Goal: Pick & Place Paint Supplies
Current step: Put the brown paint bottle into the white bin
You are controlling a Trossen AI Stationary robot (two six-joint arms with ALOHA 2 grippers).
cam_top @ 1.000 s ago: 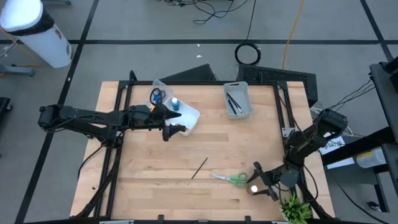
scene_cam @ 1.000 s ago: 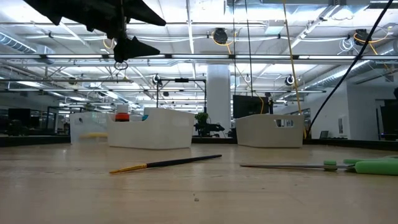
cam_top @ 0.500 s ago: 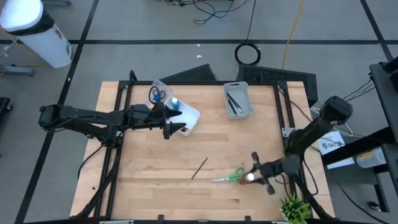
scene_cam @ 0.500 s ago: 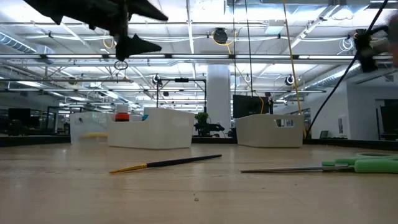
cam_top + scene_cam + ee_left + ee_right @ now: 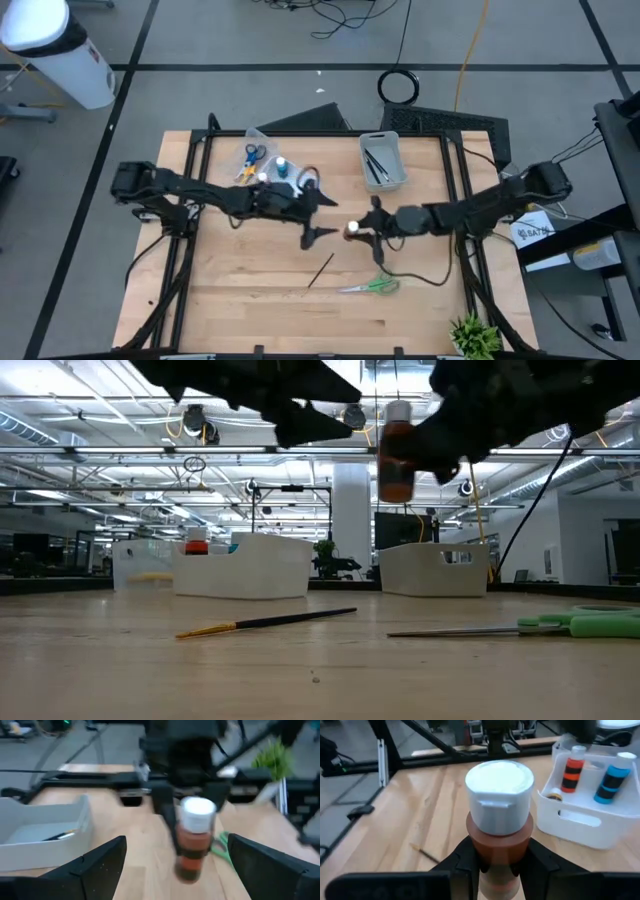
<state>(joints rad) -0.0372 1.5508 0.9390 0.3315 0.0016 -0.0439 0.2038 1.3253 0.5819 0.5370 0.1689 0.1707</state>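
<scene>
The robot's right gripper is holding the paint bottle while the white bin is on the left gripper's side, so the left gripper should take the bottle by the bottle's cap.
A red-brown paint bottle with a white cap hangs upright over the table's middle, with my right gripper shut on it. It also shows in the low view as the bottle. My left gripper stands open just left of the bottle, fingers pointing at it without touching. A thin dark paintbrush and green-handled scissors lie flat on the table nearer the front edge. My right gripper pinches the bottle's red-brown body just below the cap, between its two fingers. The fingers come in level from the table's right side. The bottle stands upright, cap up, lifted well clear of the table.
A white bin with an orange and a blue bottle stands at the far left, beside a clear bin with scissors. A grey bin with brushes stands at the far middle. A small green plant sits at the near right corner.
My right gripper has carried the bottle from the near right corner up and toward the table's middle, passing over the green scissors. My left gripper has swung from beside the white bin toward the right, meeting the bottle at the middle.
</scene>
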